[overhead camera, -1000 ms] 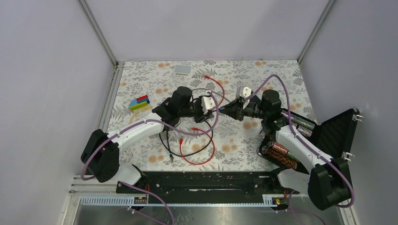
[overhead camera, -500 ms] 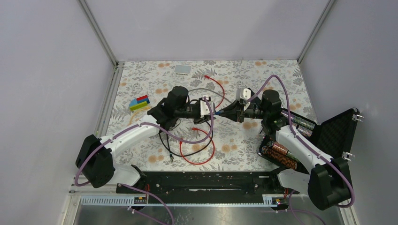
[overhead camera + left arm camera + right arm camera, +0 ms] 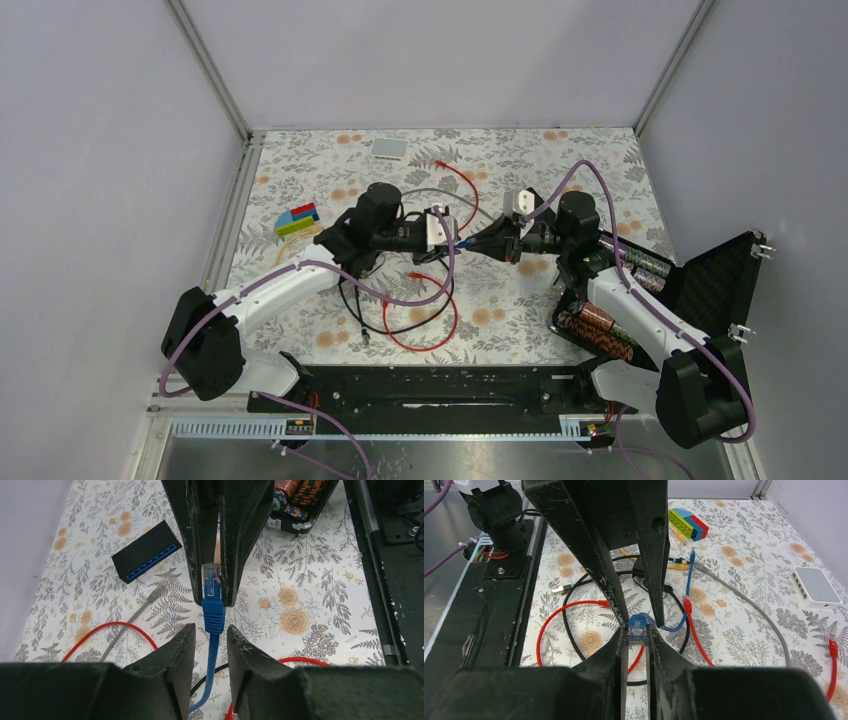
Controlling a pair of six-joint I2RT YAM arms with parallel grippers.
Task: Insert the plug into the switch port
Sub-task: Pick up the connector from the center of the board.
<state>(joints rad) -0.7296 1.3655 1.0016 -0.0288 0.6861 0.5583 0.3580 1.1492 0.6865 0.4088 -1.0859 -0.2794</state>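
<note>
My left gripper should grab the blue cable behind the plug's clear head (image 3: 211, 581), because my right gripper is covering that head. This will free my right gripper to move the switch (image 3: 146, 551) closer.
The plug (image 3: 212, 579) is a clear connector on a blue cable (image 3: 214, 612). My right gripper (image 3: 637, 630) is shut on the plug (image 3: 637, 628), held above the table. My left gripper (image 3: 211, 630) faces it with its jaws open on either side of the blue cable just behind the plug, not touching it. In the top view the two grippers meet tip to tip, left (image 3: 447, 234) and right (image 3: 480, 243). The switch (image 3: 145, 557), a flat black box with a row of blue-edged ports, lies on the table beyond, seen only in the left wrist view.
Red cables (image 3: 420, 300), a black cable (image 3: 400, 325) and a grey cable (image 3: 130, 625) lie looped under the grippers. A small white box (image 3: 389, 149) sits at the back. Coloured bricks (image 3: 297, 219) lie at left. An open black case with poker chips stands at right.
A second ago the left arm shifted, its wrist drawing back slightly to the left, and the right gripper came a little left towards it. Almost nothing moved in the last half second.
</note>
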